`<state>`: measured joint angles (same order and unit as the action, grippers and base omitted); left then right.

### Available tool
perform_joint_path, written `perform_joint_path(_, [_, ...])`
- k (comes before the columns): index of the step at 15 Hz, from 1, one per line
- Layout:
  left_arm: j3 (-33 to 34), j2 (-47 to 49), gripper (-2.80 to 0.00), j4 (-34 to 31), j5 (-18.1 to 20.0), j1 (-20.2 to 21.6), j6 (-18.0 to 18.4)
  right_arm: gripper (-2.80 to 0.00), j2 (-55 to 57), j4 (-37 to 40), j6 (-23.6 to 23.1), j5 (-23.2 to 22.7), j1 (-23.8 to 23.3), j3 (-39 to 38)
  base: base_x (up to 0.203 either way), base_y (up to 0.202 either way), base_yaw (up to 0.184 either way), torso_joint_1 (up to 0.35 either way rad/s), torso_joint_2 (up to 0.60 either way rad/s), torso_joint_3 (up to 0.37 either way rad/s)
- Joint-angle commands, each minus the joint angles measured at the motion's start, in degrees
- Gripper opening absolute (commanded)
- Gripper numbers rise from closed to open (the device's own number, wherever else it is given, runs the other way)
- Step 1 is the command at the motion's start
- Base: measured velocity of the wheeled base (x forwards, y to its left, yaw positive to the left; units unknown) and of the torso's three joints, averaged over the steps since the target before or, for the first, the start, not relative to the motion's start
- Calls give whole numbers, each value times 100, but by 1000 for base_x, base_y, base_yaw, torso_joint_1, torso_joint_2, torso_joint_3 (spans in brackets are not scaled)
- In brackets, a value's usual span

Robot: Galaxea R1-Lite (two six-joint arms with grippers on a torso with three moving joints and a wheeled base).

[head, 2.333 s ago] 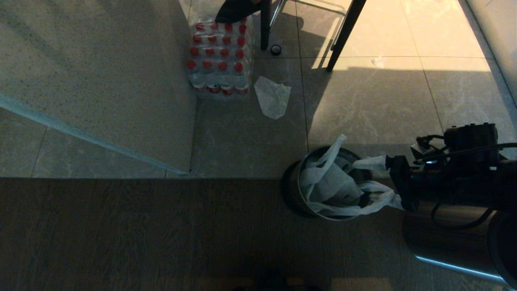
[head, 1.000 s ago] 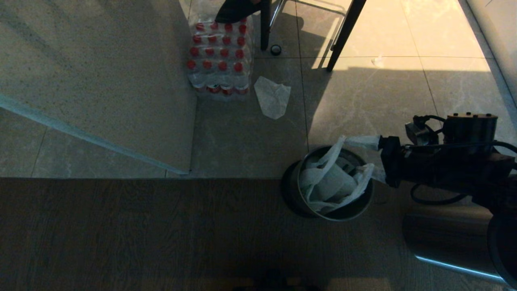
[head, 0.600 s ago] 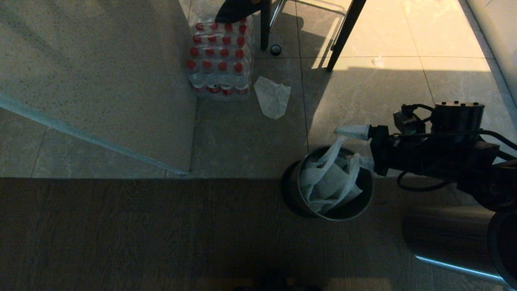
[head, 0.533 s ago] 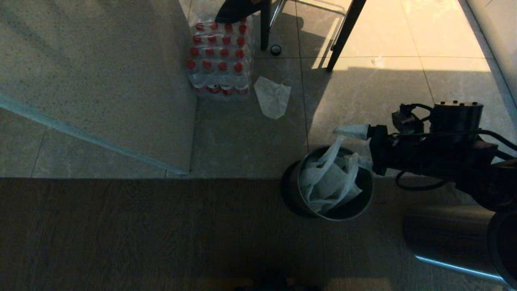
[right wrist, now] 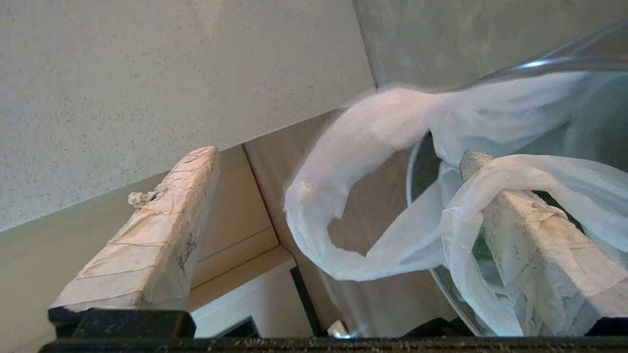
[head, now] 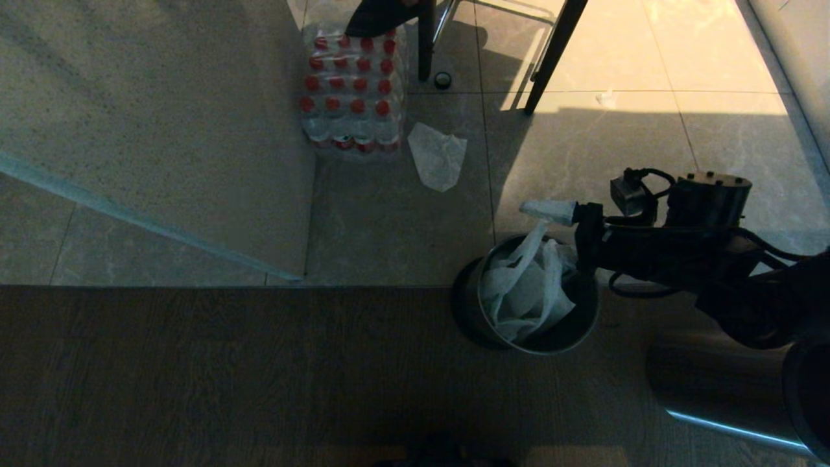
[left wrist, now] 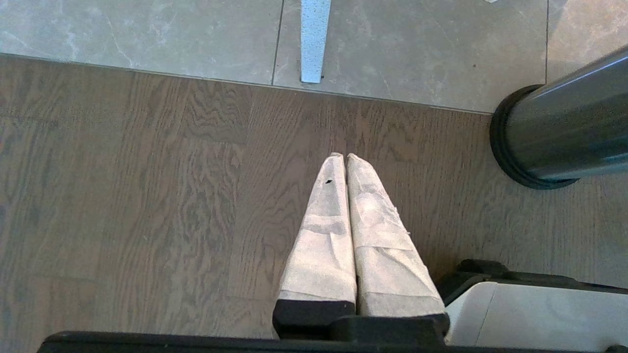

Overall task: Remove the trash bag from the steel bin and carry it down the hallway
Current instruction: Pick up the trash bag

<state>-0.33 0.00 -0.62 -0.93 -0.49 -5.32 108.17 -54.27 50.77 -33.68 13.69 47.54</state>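
Observation:
My right gripper should keep easing forward and close on both handles of the trash bag: the loop handle (right wrist: 315, 206) hangs amid the open fingers, the other handle (right wrist: 533, 167) drapes over a finger.
The steel bin (head: 476, 311) stands where tile meets wood floor, and its dark side and black base ring (left wrist: 564, 137) also show in the left wrist view. The white trash bag (head: 525, 292) sits crumpled inside it. My right gripper (head: 561, 235) hovers at the bin's far right rim, open wide. One bag handle is draped over one of the fingers (right wrist: 535, 240). The other loop handle (right wrist: 338, 196) hangs loose between the fingers, touching neither of them. My left gripper (left wrist: 343, 159) is parked over the wood floor, shut on nothing.
A shrink-wrapped pack of red-capped bottles (head: 350, 91) and a flat white wrapper (head: 438, 155) lie on the tiles beyond the bin. Dark furniture legs (head: 551, 58) stand further back. A grey speckled slab (head: 155, 130) fills the left.
My right gripper has moved left and further away, from beside the bin to over its far rim. The bag, earlier stretched toward the gripper, has slumped back into the bin.

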Motion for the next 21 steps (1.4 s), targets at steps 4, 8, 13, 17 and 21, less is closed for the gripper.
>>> perform_joint_path(4, [-2,0,-280,1,-4,5,-5,0,14,1,36,-125,143,111,0,0,0,0,0,0])
perform_joint_path(8, [-2,0,-280,1,-4,5,-5,0,-23,169,55,-202,182,234,0,0,0,0,0,0])
perform_joint_path(13, [-2,0,-280,1,-4,5,-5,0,119,953,19,-482,299,752,0,0,0,0,0,0])
perform_joint_path(17, [-2,0,-280,1,-11,5,-5,0,153,1153,-292,-553,357,843,0,0,0,0,0,0])
perform_joint_path(21, [-2,0,-280,1,-4,5,-5,0,230,1029,-366,-517,363,860,0,0,0,0,0,0])
